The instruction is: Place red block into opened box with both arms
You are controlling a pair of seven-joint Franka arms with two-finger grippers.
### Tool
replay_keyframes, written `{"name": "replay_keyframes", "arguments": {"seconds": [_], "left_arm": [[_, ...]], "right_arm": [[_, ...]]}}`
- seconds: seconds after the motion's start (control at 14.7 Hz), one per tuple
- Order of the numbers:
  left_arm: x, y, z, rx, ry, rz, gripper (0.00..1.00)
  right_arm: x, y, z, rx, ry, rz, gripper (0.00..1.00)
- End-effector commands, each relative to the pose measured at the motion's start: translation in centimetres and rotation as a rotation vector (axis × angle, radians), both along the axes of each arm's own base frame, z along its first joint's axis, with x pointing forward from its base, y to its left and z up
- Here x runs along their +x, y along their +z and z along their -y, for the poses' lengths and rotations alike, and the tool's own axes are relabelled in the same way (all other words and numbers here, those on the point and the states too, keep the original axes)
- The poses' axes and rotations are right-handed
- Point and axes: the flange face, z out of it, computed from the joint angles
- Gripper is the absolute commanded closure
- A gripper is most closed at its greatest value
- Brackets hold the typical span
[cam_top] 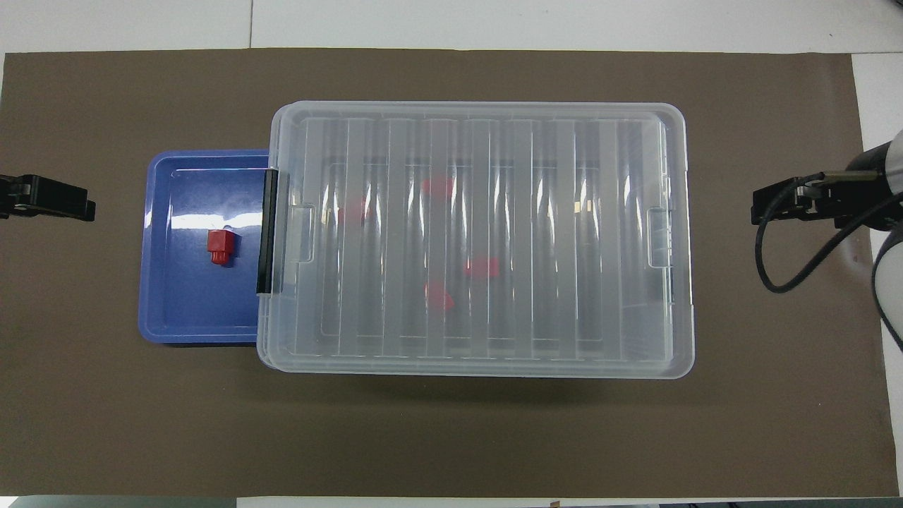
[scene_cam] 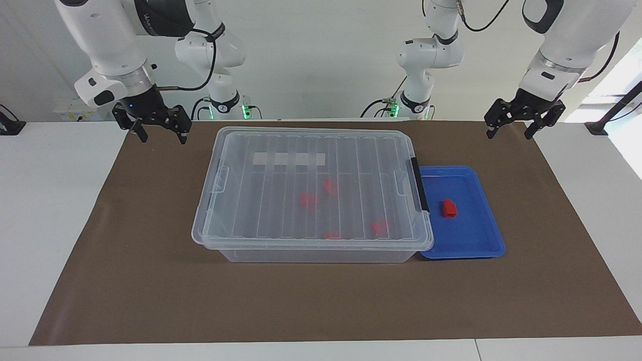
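The black latch bar [cam_top: 267,232] is unhooked at the lid's edge. I expect the ribbed clear lid [cam_top: 479,240] to slide flat along the box when I pull.
The red block [scene_cam: 449,208] [cam_top: 219,246] lies alone in a shallow blue tray [scene_cam: 471,240] [cam_top: 183,310]. The tray sits against the box [scene_cam: 215,235] [cam_top: 677,240] at its black latch bar [scene_cam: 420,184], toward the left arm's end of the table. The box's ribbed clear lid [scene_cam: 311,150] lies flat on it. My left gripper [scene_cam: 508,134] [cam_top: 49,199] hangs open and empty over the mat, apart from the tray. My right gripper [scene_cam: 162,139] [cam_top: 776,206] hangs open and empty over the mat, off the box's other end.
Several red blocks [scene_cam: 309,200] [cam_top: 482,267] show through the lid inside the box. A brown mat [scene_cam: 150,281] covers the white table under everything. Bare mat lies between the box and the table edge farthest from the robots.
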Motion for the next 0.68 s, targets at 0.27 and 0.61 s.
{"name": "replay_keyframes", "arguments": {"seconds": [0.27,0.61], "left_arm": [[-0.9,0.1,-0.3,-0.013,-0.007,0.007,0.00],[-1.3,0.0,-0.1,-0.012,-0.006,-0.017,0.00]], "right_arm": [[3.6,-2.4,-5.2,0.039,-0.068,0.035,0.00],[3.9,-7.0,-6.0,0.036,-0.067,-0.006,0.00]]}}
